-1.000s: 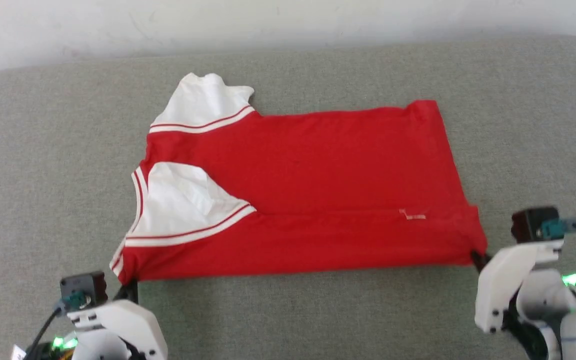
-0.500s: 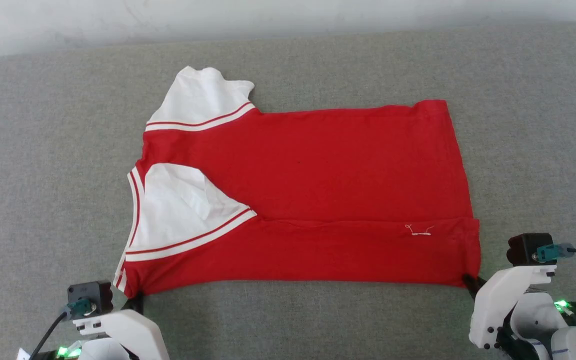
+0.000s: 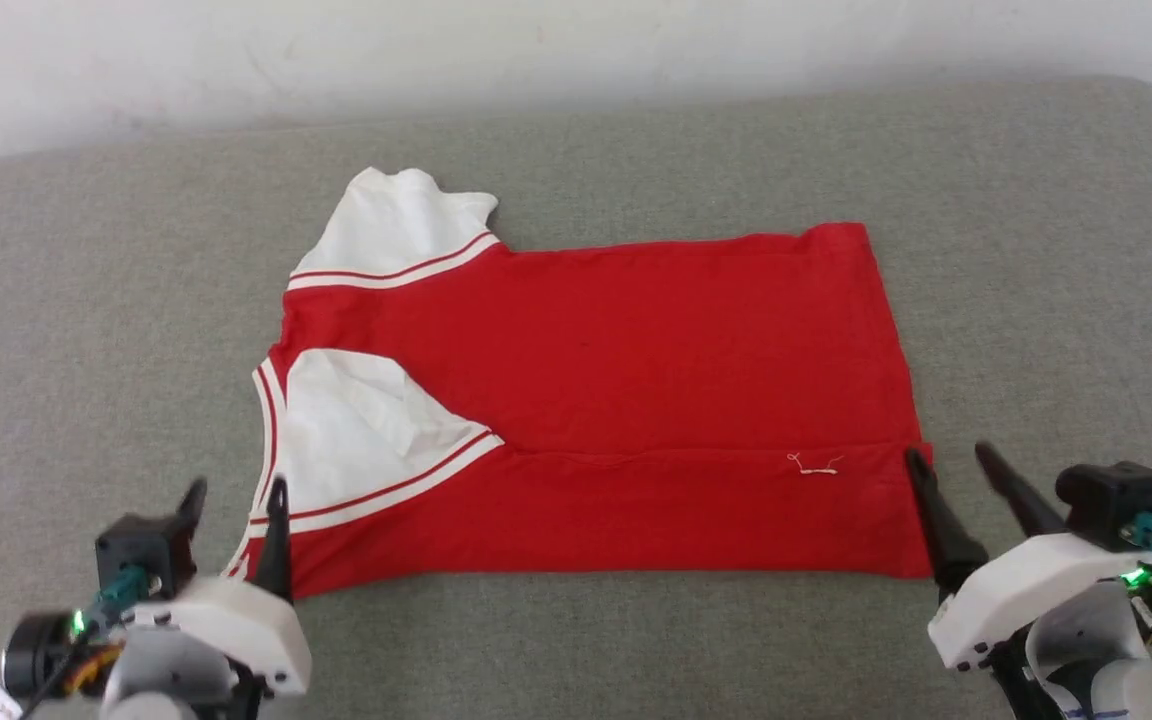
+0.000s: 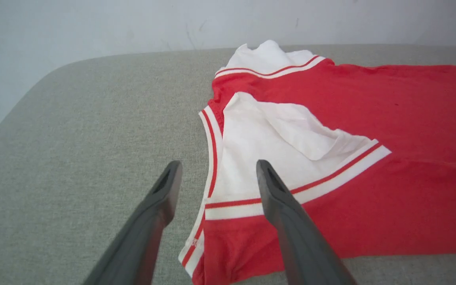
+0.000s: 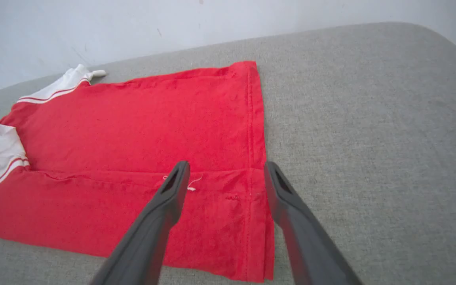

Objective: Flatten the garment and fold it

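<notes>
The garment's upward side is plain red next to its striped white sleeves, so the robot should expect black lettering hidden on the underside when it lifts the garment.
The garment lies flat on the grey padded surface, red with white sleeves at its left end and its near long edge folded over the body. No lettering faces up. My left gripper stands open above the near left corner of the garment, nothing between its fingers. My right gripper stands open over the near right corner, at the hem. In the right wrist view the garment spreads ahead and left, and my right gripper straddles the hem line, holding nothing.
The grey padded surface stretches around the garment on all sides, with rounded far corners. A pale wall runs behind it. A short loose white thread lies on the folded red edge near the right end.
Both grippers have let go of the garment's near corners and opened, lifting clear. The near edge now rests on the surface. The head view has shifted slightly.
</notes>
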{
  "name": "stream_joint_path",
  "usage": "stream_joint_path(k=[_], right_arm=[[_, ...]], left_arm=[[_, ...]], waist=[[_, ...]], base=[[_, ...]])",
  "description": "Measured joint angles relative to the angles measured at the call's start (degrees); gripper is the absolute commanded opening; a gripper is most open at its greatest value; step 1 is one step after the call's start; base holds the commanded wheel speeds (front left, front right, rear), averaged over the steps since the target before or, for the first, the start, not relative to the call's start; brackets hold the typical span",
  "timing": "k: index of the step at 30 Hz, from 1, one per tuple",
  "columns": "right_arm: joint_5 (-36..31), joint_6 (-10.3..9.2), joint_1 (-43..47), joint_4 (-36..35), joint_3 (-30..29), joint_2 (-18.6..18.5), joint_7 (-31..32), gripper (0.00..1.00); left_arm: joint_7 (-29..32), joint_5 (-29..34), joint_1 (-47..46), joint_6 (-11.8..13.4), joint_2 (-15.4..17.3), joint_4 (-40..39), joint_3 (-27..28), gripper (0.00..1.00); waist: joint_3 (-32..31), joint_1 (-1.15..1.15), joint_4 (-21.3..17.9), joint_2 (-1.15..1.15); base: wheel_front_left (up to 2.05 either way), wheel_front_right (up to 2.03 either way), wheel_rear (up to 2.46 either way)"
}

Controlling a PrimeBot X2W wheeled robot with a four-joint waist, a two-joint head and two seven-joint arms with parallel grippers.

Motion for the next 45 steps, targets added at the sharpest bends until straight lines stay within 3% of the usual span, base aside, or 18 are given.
stream_joint_path(k=[4,9,17,21,25,31,38,43,44,45], right_arm=[[-1.48,0.0,-0.16,-1.87,2.02,-0.52,-10.16,1.0],[-1.93,0.0,-2.38,-2.72,3.57,-1.58,-17.72,1.0],[-0.44,0.01,-9.23,-2.7,5.53,-2.55,-19.75,1.0],[0.88,0.0,-12.24,-2.29,7.5,-2.38,-19.97,1.0],[1.76,0.01,-14.12,-1.44,9.29,-1.85,-21.37,1.0],[3.23,0.0,-14.94,-0.78,10.95,-1.12,-22.82,1.0],[4.16,0.0,-15.77,-0.56,11.09,-0.93,-23.79,1.0],[4.58,0.0,-16.24,-0.14,11.68,-0.78,-23.88,1.0],[4.7,0.0,-16.42,-0.02,11.74,-0.78,-23.88,1.0],[4.7,0.0,-16.65,0.12,11.76,-0.78,-23.87,1.0]], left_arm=[[-2.87,1.82,-4.7,-2.99,1.72,-0.3,-0.79,1.0],[-2.54,3.98,-16.33,-8.34,4.81,1.9,-2.34,1.0],[8.62,3.7,-41.5,-16.33,6.41,10.66,-3.99,1.0],[17.9,2.49,-51.88,-18.25,7.48,16.12,-3.98,1.0],[27.41,1.07,-59.01,-17.66,7.75,20.41,-3.65,1.0],[39.98,-0.25,-62.34,-12.09,8.92,23.35,-1.63,1.0],[48.47,-0.99,-62.01,-7.34,11.93,21.97,-0.04,1.0],[51.79,0.64,-60.98,-5.93,15.06,18.47,-0.49,1.0],[52.37,0.63,-60.95,-5.75,15.43,17.91,-0.42,0.77],[52.82,0.62,-60.8,-5.58,15.72,17.13,-0.35,0.33]], waist=[[0.58,0.0,-0.69,0.0],[3.01,0.0,-1.7,0.0],[9.84,0.02,-4.19,0.0],[13.74,0.02,-6.11,0.0],[17.43,0.02,-8.51,0.0],[21.82,0.01,-12.56,0.0],[25.91,0.01,-16.18,0.0],[27.86,0.0,-17.61,0.0],[28.13,0.0,-17.79,0.0],[28.34,0.0,-17.92,0.0]], base=[[0.0,0.0,0.0],[0.0,0.0,0.0],[0.0,0.0,0.0],[0.0,0.0,0.0],[0.0,0.0,0.0],[0.0,0.0,0.0],[0.0,0.0,0.0],[0.0,0.0,0.0],[0.0,0.0,0.0],[0.0,0.0,0.0]])
